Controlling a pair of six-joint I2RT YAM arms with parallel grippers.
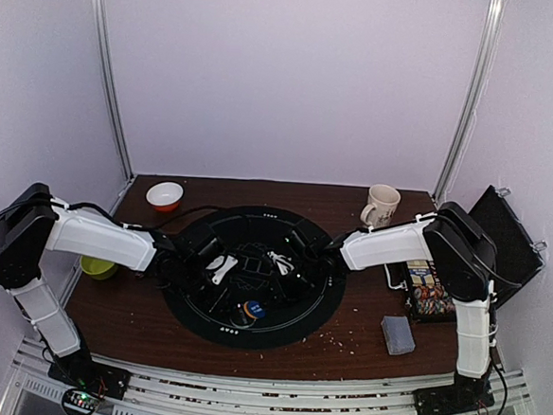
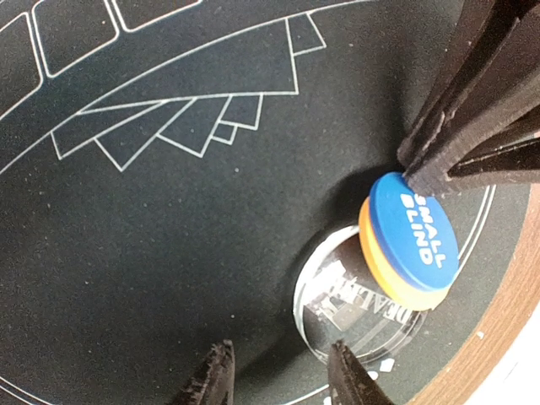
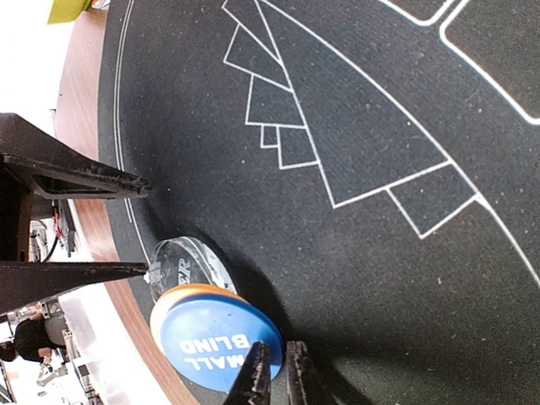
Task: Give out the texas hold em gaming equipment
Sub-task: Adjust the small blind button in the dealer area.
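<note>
The open fingers of my left gripper point at the clear DEALER disc's edge (image 2: 314,336), next to the leaning blue disc, so I should move toward my right gripper and put them on both sides of the blue disc (image 2: 413,232).
A blue disc (image 3: 207,342) marked SMALL BLIND lies on an orange disc (image 3: 181,295). Both lean on a clear DEALER disc (image 2: 346,316) near the front rim of the black round felt mat (image 1: 202,316). My right gripper (image 3: 274,353) is shut on the blue disc's rim, one finger over its face. In the left wrist view its fingers (image 2: 439,143) reach in from the upper right. My left gripper (image 2: 283,375) stands open just short of the clear disc, with nothing between its fingers. The disc stack (image 1: 253,309) shows between both grippers in the top view. A grey-blue card pack (image 1: 398,335) lies on the table at the right.
A white-and-orange bowl (image 1: 164,195) stands at the back left and a mug (image 1: 381,205) at the back right. A yellow-green cup (image 1: 97,267) sits under the left arm. A printed box (image 1: 429,289) and a black case (image 1: 507,243) lie at the right.
</note>
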